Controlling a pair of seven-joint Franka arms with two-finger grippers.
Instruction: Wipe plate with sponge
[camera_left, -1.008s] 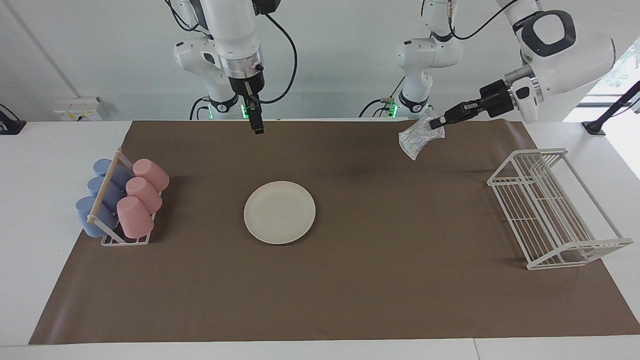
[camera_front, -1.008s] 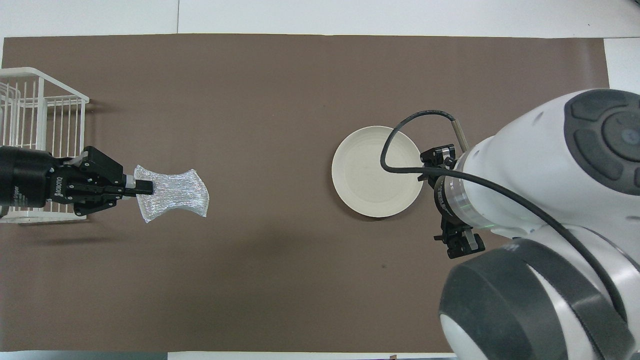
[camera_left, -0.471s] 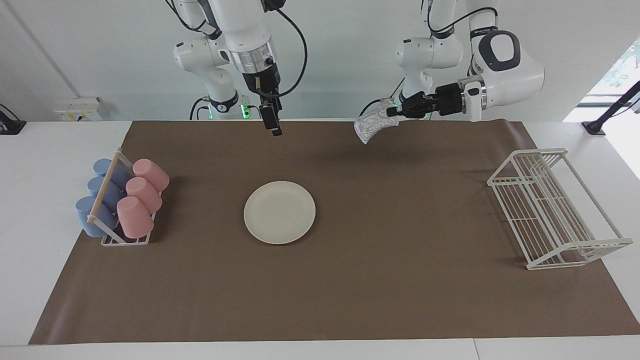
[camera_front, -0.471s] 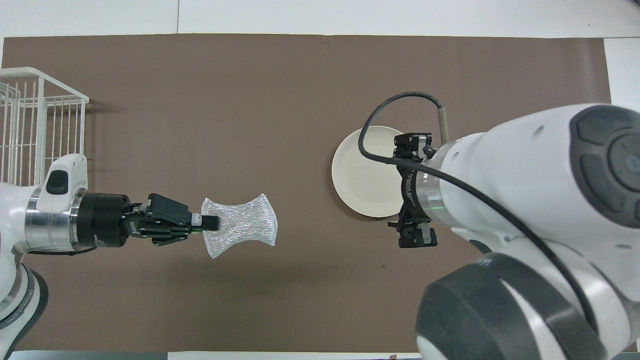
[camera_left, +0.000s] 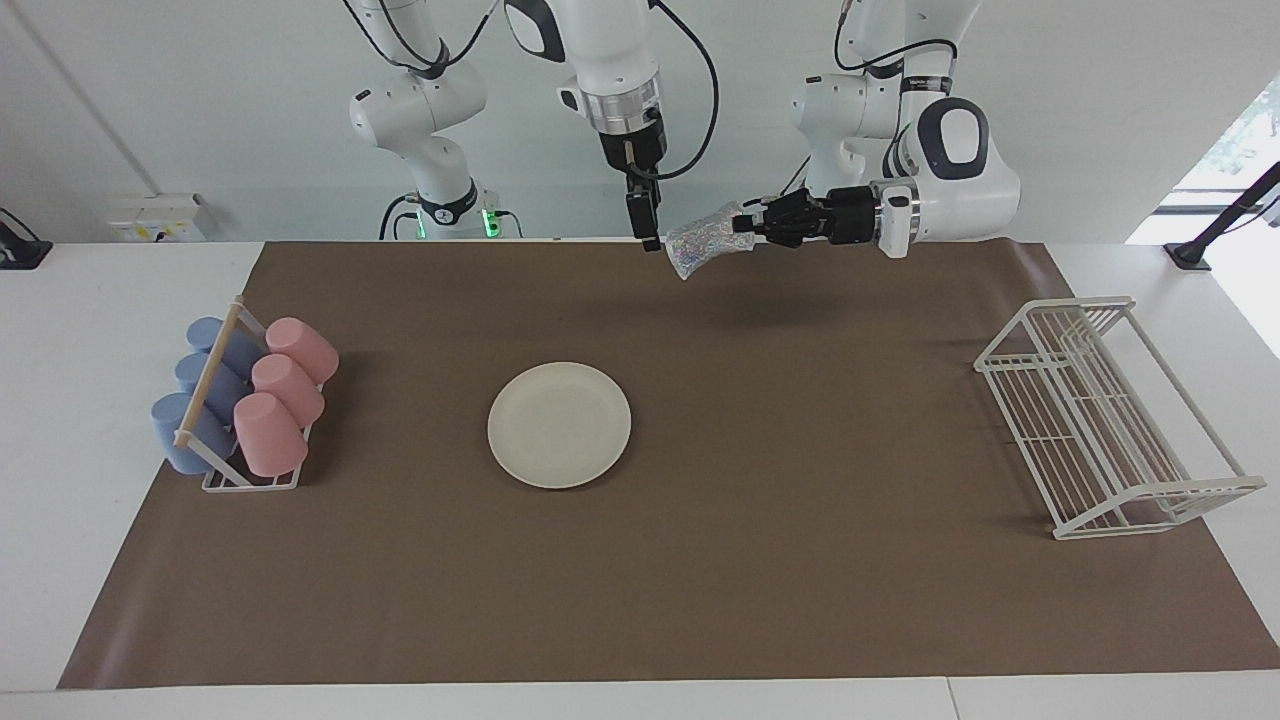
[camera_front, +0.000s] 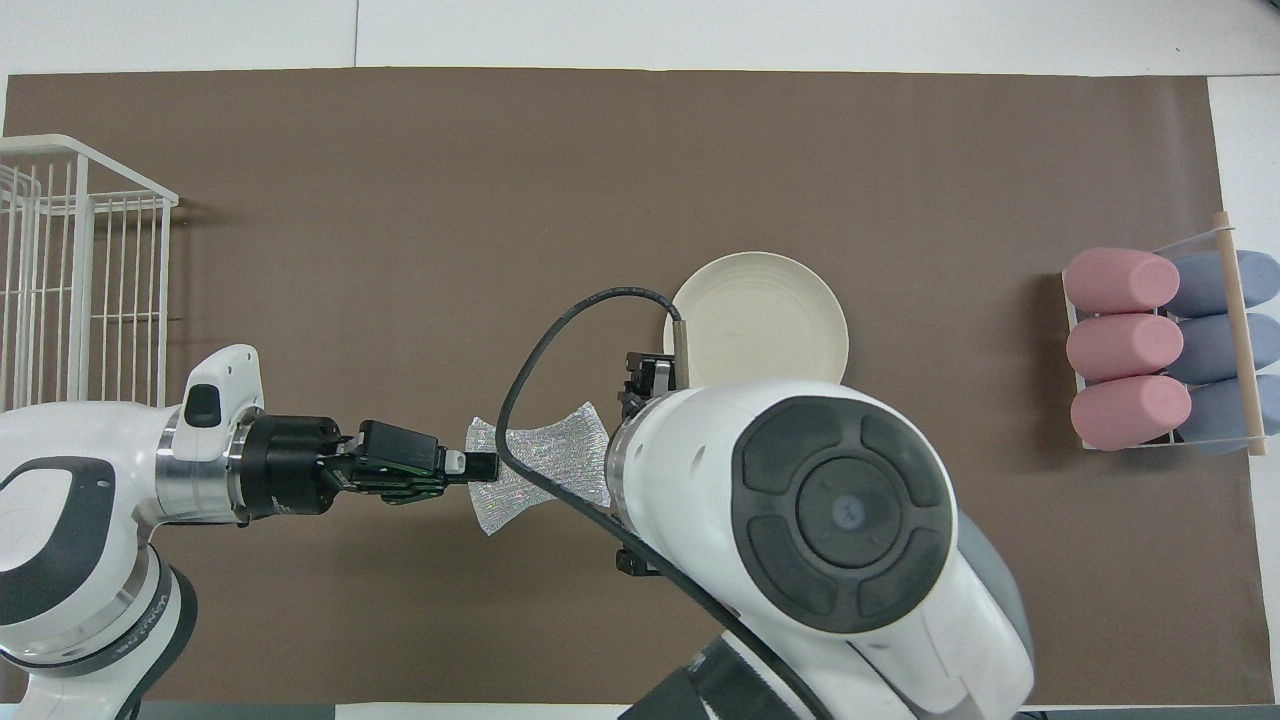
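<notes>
I should take the sponge's loose end (camera_left: 684, 251) with my right gripper and bring it to the plate, because my left gripper is holding the sponge (camera_front: 528, 462) well short of the plate.
The cream-white plate (camera_left: 559, 425) (camera_front: 770, 310) lies flat on the brown mat near the middle of the table. The silvery speckled sponge (camera_left: 700, 245) (camera_front: 540, 465) hangs in the air over the mat, well inside the edge nearest the robots, with my left gripper (camera_left: 738, 225) (camera_front: 485, 466) shut on one end of it. My right gripper (camera_left: 651, 240) points down, open, right beside the sponge's free end. I cannot tell whether it touches the sponge. From overhead the right arm's own body covers that gripper and part of the plate's rim.
A rack of pink and blue cups (camera_left: 245, 400) (camera_front: 1160, 350) stands at the right arm's end of the table. A white wire dish rack (camera_left: 1100, 420) (camera_front: 70, 260) stands at the left arm's end. The brown mat (camera_left: 800, 550) covers most of the table.
My left gripper has carried the sponge from near the wire rack toward the table's middle. The right arm has swung over to meet it, uncovering the cup rack in the overhead view.
</notes>
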